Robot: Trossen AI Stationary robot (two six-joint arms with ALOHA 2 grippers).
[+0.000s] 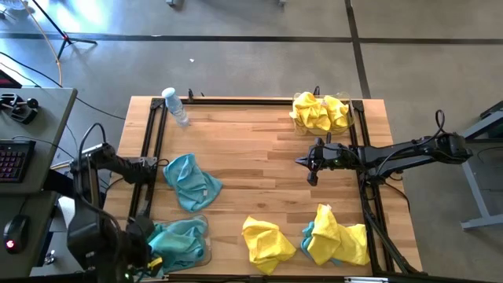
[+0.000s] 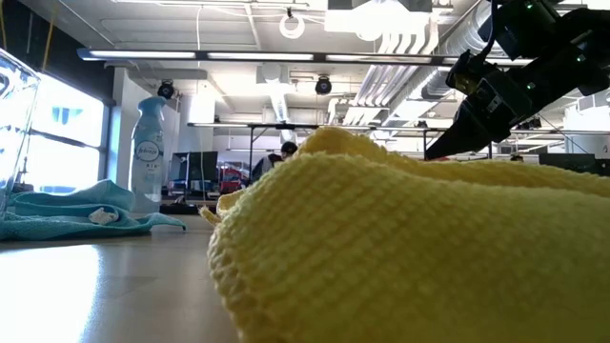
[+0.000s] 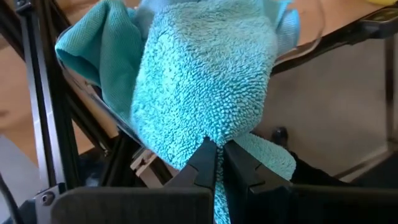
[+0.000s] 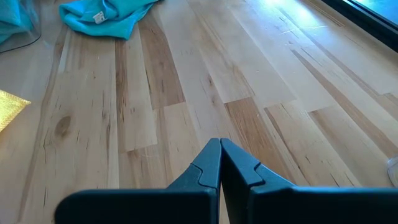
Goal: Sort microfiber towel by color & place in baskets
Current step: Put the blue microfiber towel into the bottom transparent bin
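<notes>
I should go next with my left gripper over the basket's rim and let go there, as my fingers are on the teal towel's overhanging end (image 3: 216, 132) and the rest of the towel is inside the transparent basket (image 1: 185, 240).
A teal towel (image 3: 205, 81) spills out of the see-through basket (image 1: 207, 250) at the table's near left corner, draped over its rim (image 3: 311, 43). My left gripper (image 3: 219, 163) is shut on it at that corner (image 1: 151, 258). My right gripper (image 1: 311, 167) hovers shut over bare wood mid-table, touching nothing (image 4: 219, 157). Another teal towel (image 1: 191, 182) lies loose on the table. A yellow towel (image 1: 267, 244) and a yellow-on-teal heap (image 1: 336, 240) lie by the near edge. The far right basket (image 1: 351, 118) holds yellow towels (image 1: 318, 112). My left gripper pinches the teal towel between its two fingers (image 3: 202, 165) at a bunched fold on the towel's lower end (image 3: 217, 138). From the fingers the cloth runs up over the basket's rim. A flap of it (image 3: 270, 160) hangs past them.
A clear bottle (image 1: 174, 106) stands at the far left corner. Black rails (image 1: 153, 134) run along the table's left and right sides. In the low view a yellow towel (image 2: 400, 248) fills the foreground. Bare wood lies in the table's middle (image 1: 259, 157).
</notes>
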